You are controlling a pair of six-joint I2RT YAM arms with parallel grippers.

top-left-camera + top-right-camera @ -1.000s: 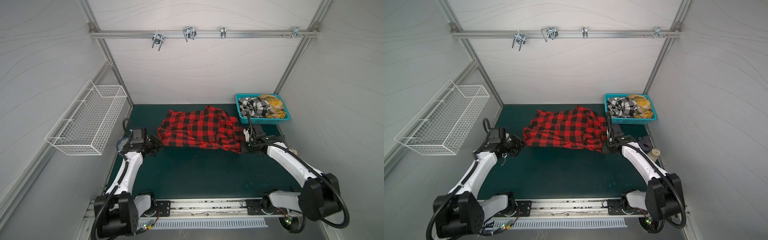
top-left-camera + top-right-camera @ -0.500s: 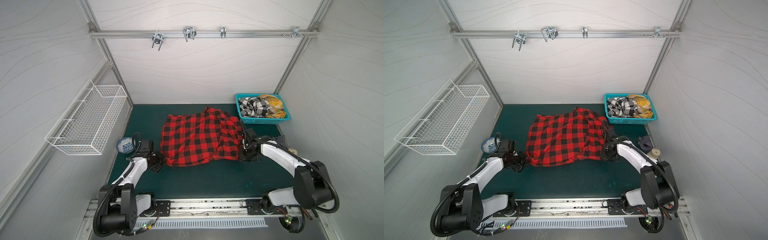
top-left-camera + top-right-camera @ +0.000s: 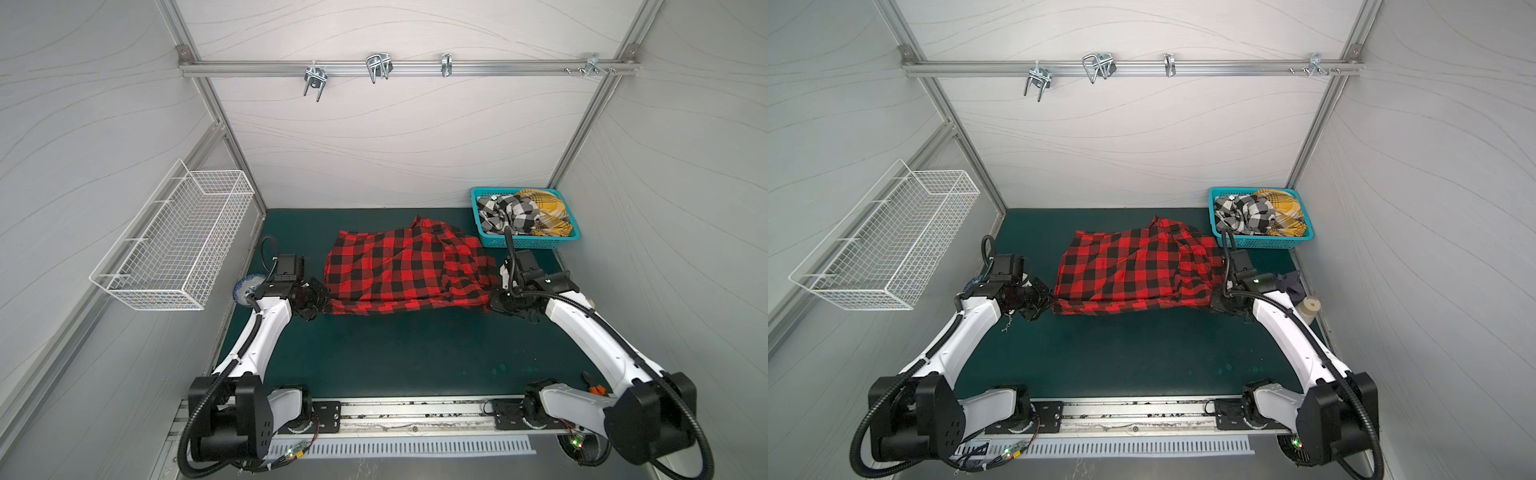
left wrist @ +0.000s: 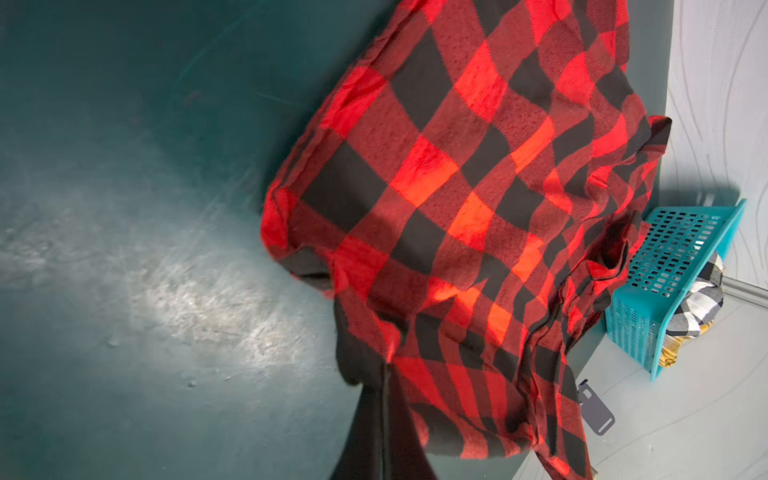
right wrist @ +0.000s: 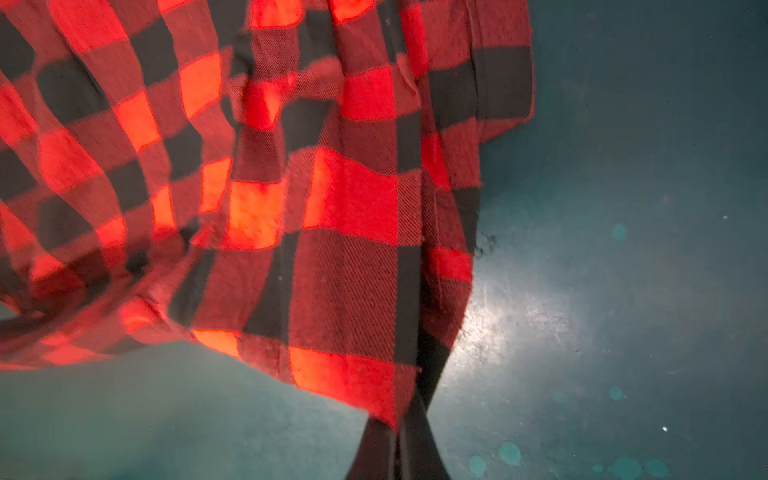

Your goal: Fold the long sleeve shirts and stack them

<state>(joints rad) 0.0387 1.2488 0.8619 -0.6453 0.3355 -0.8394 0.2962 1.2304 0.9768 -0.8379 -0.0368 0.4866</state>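
The checked shirt bunches up (image 3: 462,262) next to the teal basket while the robot's grippers hold its near hem, so the left gripper should pull the hem back over the green mat (image 3: 336,340).
The red-and-black checked shirt (image 3: 407,266) (image 3: 1133,270) lies rumpled on the green mat in both top views, its near hem stretched in a line between my two grippers. My left gripper (image 3: 326,301) (image 4: 384,374) is shut on the hem's left corner. My right gripper (image 3: 490,301) (image 5: 405,415) is shut on the right corner. In the wrist views the cloth (image 4: 457,208) (image 5: 291,187) hangs from the pinched jaws above the mat. A black-and-white shirt (image 3: 509,212) and a yellow plaid shirt (image 3: 544,208) lie crumpled in the teal basket (image 3: 528,241) at back right.
A white wire basket (image 3: 178,241) hangs on the left wall. A blue-and-white bowl (image 3: 245,286) sits behind the left arm. A cream cylinder (image 3: 1310,307) and a dark object (image 3: 1291,282) lie at the mat's right edge. Orange-handled pliers (image 3: 596,388) lie near the right base.
Both grippers first pulled the hem toward the front, spreading the shirt. They have since moved back again with the hem still held taut between them.
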